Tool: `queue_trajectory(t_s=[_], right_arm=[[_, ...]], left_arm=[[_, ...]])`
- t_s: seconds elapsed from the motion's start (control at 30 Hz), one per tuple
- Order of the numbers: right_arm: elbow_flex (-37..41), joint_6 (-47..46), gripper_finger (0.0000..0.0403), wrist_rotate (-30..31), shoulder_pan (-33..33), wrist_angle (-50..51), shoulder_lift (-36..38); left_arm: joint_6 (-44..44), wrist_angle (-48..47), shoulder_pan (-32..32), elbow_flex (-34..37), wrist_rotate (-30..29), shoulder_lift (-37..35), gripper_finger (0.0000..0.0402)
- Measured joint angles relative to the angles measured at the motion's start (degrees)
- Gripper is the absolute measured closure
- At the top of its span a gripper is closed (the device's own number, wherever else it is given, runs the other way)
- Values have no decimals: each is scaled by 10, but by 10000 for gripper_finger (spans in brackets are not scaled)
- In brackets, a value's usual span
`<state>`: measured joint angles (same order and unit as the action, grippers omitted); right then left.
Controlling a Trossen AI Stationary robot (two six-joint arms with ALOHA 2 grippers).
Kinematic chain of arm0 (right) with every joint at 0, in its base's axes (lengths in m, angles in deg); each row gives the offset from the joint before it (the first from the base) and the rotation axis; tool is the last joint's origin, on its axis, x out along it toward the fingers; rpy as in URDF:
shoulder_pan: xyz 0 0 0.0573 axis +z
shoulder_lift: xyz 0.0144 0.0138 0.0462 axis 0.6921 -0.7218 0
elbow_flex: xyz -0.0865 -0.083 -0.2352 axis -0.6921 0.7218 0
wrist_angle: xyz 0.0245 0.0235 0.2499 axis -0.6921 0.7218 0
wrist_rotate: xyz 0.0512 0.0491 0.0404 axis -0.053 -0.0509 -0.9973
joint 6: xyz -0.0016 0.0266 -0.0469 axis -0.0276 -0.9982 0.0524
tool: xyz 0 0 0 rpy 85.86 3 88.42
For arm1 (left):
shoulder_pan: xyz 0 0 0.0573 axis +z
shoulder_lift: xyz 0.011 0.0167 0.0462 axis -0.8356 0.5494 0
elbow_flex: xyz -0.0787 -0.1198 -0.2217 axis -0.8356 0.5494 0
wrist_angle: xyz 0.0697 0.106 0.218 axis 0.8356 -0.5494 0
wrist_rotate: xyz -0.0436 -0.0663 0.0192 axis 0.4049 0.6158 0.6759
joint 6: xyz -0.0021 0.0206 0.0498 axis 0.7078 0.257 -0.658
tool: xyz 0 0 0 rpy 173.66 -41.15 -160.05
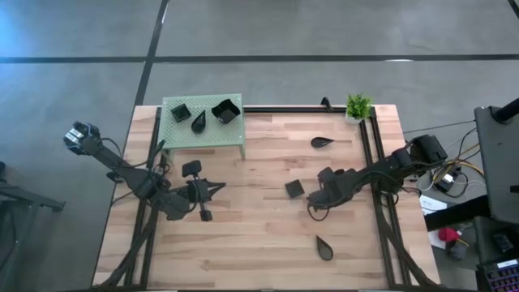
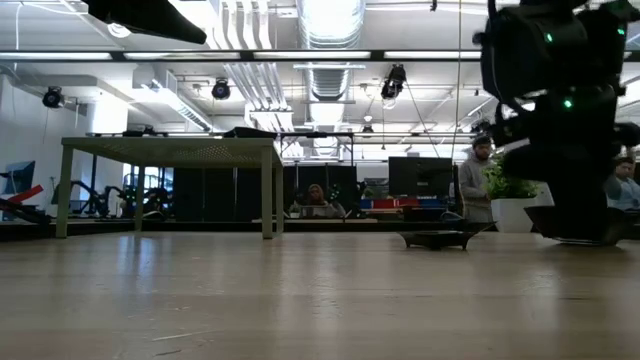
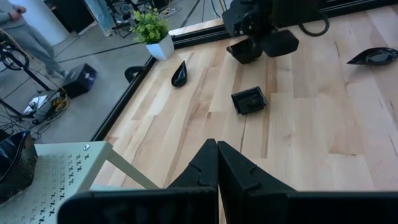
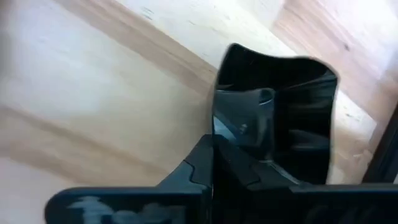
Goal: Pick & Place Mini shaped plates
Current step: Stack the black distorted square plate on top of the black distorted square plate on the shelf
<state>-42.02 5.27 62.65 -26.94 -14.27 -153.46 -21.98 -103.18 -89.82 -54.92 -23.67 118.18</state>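
My right gripper should keep carrying the held square plate [image 4: 301, 118] to the wood before my left gripper [image 1: 254, 204] until the plate rests flat. The plate faces hollow up and the wood there is open.
The mini shaped plates are small black dishes. Three stand on the green stand [image 1: 203, 122]. A leaf plate [image 1: 322, 143], a square one [image 1: 294, 188] and another leaf plate [image 1: 324, 247] lie flat on the wooden table. My right gripper [image 1: 316, 198] points steeply down just right of the square one and is shut on a further square plate [image 4: 273, 118]. My left gripper [image 3: 217, 155] hovers shut with nothing in it, in front of the stand. My right gripper pinches one raised side wall [image 4: 231, 124] of the square plate between its two fingers, coming from above and slanting down. The plate's hollow faces the wrist camera. In the low view its underside [image 2: 580, 236] sits at table level; whether it is lifted I cannot tell.
A small potted plant [image 1: 358, 106] stands at the table's far right corner. Black rails run along the table's left, right and far edges. People sit and stand in the room beyond the table. A square plate lies between the two grippers, and bare wood along the near edge.
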Motion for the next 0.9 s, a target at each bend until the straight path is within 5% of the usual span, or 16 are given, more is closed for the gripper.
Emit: queue_trajectory(t_s=[0.43, 0.9], right_arm=[[-223, 235, 395, 61, 0, 16, -21], [-424, 648, 395, 61, 2, -111, -225]], left_arm=[[4, 0, 0, 0, 0, 0, 402], [32, 2, 0, 0, 0, 0, 402]])
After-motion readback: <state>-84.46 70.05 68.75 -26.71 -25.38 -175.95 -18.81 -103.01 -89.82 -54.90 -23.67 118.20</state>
